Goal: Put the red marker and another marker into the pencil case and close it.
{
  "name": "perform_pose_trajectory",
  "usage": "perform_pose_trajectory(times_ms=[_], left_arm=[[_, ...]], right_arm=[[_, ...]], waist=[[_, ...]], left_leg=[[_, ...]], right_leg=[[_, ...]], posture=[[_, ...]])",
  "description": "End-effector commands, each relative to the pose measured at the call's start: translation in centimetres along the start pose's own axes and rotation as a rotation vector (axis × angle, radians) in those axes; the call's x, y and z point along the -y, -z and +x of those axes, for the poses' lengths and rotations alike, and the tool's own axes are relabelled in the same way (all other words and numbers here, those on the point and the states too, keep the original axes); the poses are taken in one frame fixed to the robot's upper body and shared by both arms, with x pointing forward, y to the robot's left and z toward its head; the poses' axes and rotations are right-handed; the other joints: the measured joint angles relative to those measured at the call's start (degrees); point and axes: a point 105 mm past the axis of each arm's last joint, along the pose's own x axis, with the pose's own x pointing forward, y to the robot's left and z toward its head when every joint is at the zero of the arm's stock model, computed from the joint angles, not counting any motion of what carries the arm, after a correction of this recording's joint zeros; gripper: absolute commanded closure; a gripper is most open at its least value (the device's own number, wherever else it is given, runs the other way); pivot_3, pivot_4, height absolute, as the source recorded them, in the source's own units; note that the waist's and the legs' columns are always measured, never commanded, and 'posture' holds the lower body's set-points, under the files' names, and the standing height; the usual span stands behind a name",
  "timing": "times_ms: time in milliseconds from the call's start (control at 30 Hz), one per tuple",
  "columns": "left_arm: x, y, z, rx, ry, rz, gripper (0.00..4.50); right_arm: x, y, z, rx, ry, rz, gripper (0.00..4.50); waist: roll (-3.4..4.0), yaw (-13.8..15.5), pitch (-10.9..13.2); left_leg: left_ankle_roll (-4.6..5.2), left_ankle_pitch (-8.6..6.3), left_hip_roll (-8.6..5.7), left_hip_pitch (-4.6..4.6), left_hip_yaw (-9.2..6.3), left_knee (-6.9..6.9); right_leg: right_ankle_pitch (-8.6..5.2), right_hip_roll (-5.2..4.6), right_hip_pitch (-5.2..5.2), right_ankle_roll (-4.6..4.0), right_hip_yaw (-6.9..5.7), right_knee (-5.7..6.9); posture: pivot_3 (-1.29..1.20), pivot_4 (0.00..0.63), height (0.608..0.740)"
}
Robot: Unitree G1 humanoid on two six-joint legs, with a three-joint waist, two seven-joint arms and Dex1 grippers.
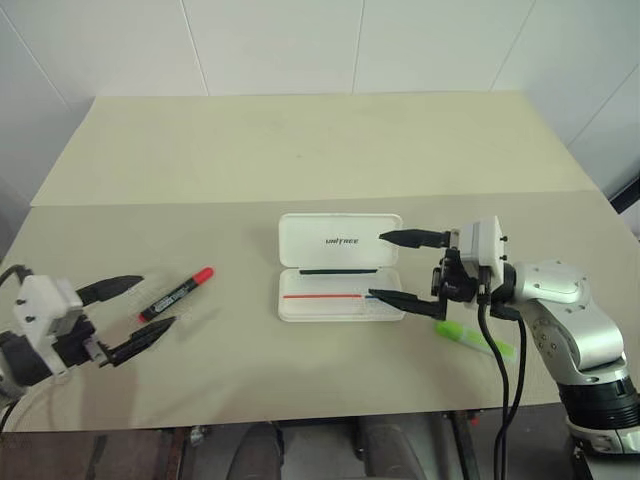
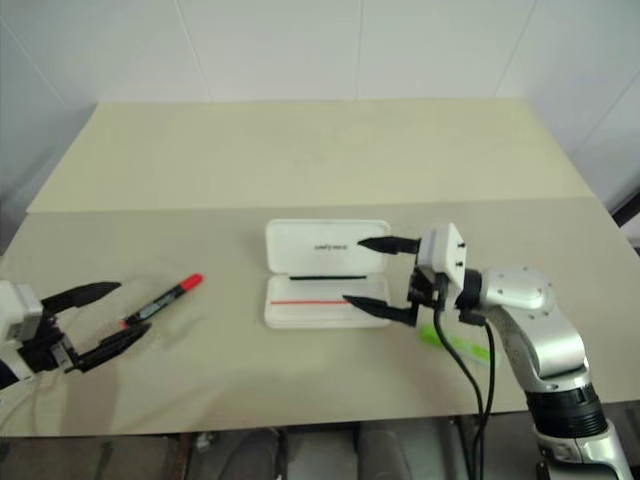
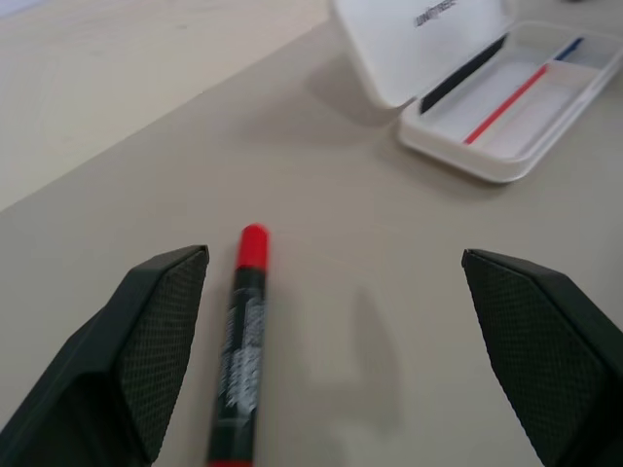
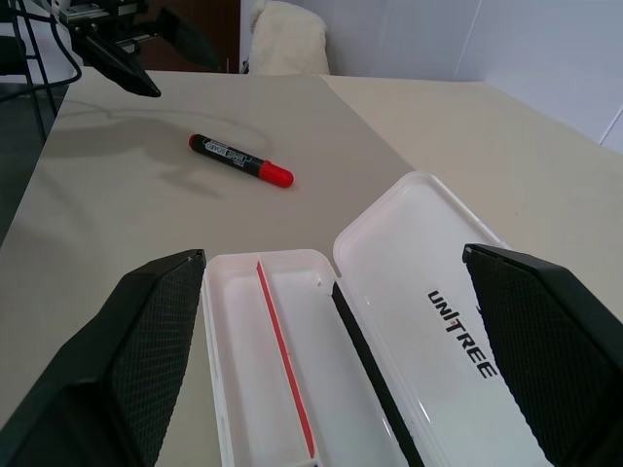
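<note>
The red-and-blue line [image 1: 325, 296] splits the tray into long parts, so I expect the lime-green marker [image 1: 475, 340] to settle flat in the tray's front part when I lower it.
The red marker [image 1: 177, 294], with a red cap and a dark labelled barrel, lies flat on the table left of the pencil case [image 1: 340, 296]. The white case is open, its lid [image 1: 338, 240] laid back with dark lettering, a red-and-blue line inside the tray. My left gripper [image 1: 157, 302] is open, its fingers either side of the marker's dark end; the marker [image 3: 243, 341] lies nearer one finger, not gripped. My right gripper [image 1: 375, 265] is open at the case's right end, holding nothing. The lime-green marker [image 1: 475, 338] lies on the table to the right of the case, partly under my right arm.
The tan table's front edge [image 1: 300, 418] runs just below both grippers. A seam [image 1: 200, 200] crosses the table behind the case. White walls rise beyond the far edge.
</note>
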Motion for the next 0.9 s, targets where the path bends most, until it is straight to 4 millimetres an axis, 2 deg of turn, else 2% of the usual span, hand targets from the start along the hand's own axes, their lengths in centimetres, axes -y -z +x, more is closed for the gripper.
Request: perform_pose_trajectory(times_ms=[33, 200, 400, 600, 767, 900], left_arm=[[-1.8, 0.5, -1.6, -0.021, -0.064, 0.036, 0.02], [-2.7, 2.5, -0.9, -0.046, -0.063, -0.016, 0.02], [-2.2, 4.4, 2.4, -0.045, 0.011, -0.077, 0.02], [-1.7, 5.3, 5.7, -0.046, 0.059, -0.106, 0.02], [-1.7, 6.8, 6.5, -0.123, 0.047, -0.098, 0.02], [-2.1, 8.3, 6.2, -0.190, 0.007, -0.123, 0.02]], right_arm=[[0.0, -1.2, 0.1, 0.033, -0.010, -0.041, 0.00], [0.1, -1.5, 0.3, 0.036, -0.009, -0.047, 0.00], [0.2, -2.3, 0.4, 0.038, 0.006, -0.064, 0.00], [0.0, -2.8, 0.2, 0.033, 0.036, -0.073, 0.00], [0.0, -3.1, 0.0, 0.030, 0.060, -0.077, 0.00], [-0.1, -3.2, -0.2, 0.027, 0.078, -0.076, 0.00]], waist=[[0.00, -0.03, 0.00], [0.00, -0.06, 0.00], [-0.01, 0.06, -0.01], [0.00, 0.06, -0.01], [-0.01, 0.06, -0.01], [0.02, 0.19, -0.03]], left_leg=[[-0.01, -0.01, 0.01, 0.01, 0.01, -0.02], [-0.04, -0.03, 0.05, 0.01, 0.04, -0.09], [-0.06, -0.04, 0.08, 0.01, 0.06, -0.07], [-0.06, -0.04, 0.11, 0.02, 0.08, -0.09], [-0.06, -0.04, 0.12, 0.06, 0.10, -0.08], [-0.06, -0.03, 0.13, 0.12, 0.10, -0.05]], right_leg=[[0.00, 0.00, 0.00, 0.00, -0.01, -0.01], [0.00, 0.00, -0.03, 0.00, -0.05, -0.04], [0.03, 0.00, -0.02, 0.00, -0.07, -0.02], [0.04, 0.02, -0.05, 0.01, -0.09, 0.07], [0.04, 0.03, -0.05, 0.01, -0.08, 0.16], [0.05, 0.04, -0.01, -0.02, -0.08, 0.18]], posture=[[0.00, 0.150, 0.740], [0.00, 0.150, 0.740], [0.00, 0.150, 0.740], [0.00, 0.150, 0.740], [0.00, 0.150, 0.740], [0.00, 0.150, 0.740]])
